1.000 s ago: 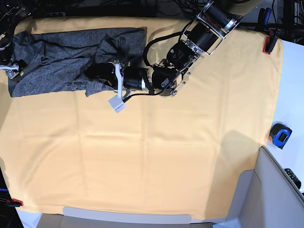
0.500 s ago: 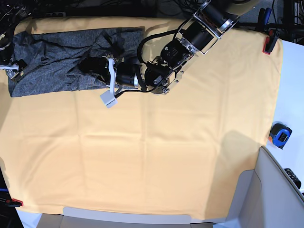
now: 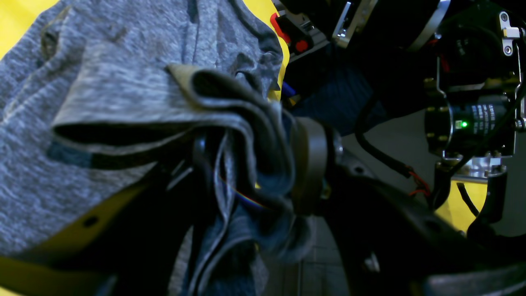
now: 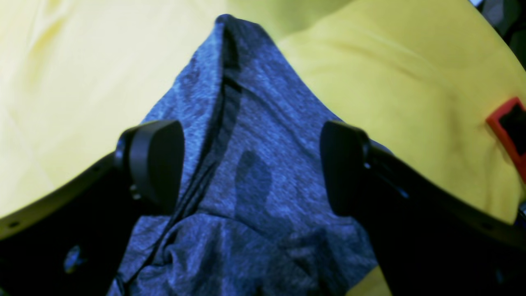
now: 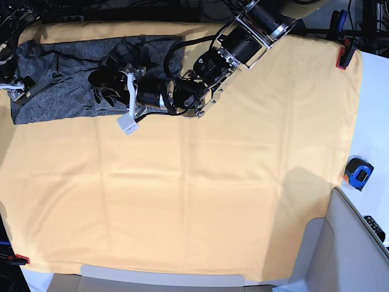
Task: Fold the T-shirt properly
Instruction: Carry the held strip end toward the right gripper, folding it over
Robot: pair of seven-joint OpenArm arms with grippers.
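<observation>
My left gripper needs to let go, then flatten the T-shirt before folding, because a bunched fold of the T-shirt (image 3: 239, 121) stands up in its fingers.
The dark-grey T-shirt (image 5: 58, 76) lies bunched at the back left of the yellow-orange cloth (image 5: 182, 194). My left gripper (image 5: 104, 80) is at the shirt's middle, reaching in from the back right. In the left wrist view, folds of the T-shirt (image 3: 102, 94) drape over and between the left gripper's (image 3: 254, 172) fingers and hide the tips. My right gripper (image 5: 12, 85) sits at the shirt's left end. In the right wrist view the right gripper (image 4: 248, 164) stands open, its fingers (image 4: 152, 164) straddling a ridge of T-shirt (image 4: 254, 135) fabric.
A blue and black tape measure (image 5: 358, 172) lies off the cloth's right edge. Red clamps (image 5: 344, 55) hold the cloth at the back right and at the front left corner (image 5: 21, 260). A pale grey panel (image 5: 340, 243) stands at the front right.
My left arm has swept leftward, carrying the shirt's right part over its body, but the shirt still covers about the same width. The right arm has stayed put.
</observation>
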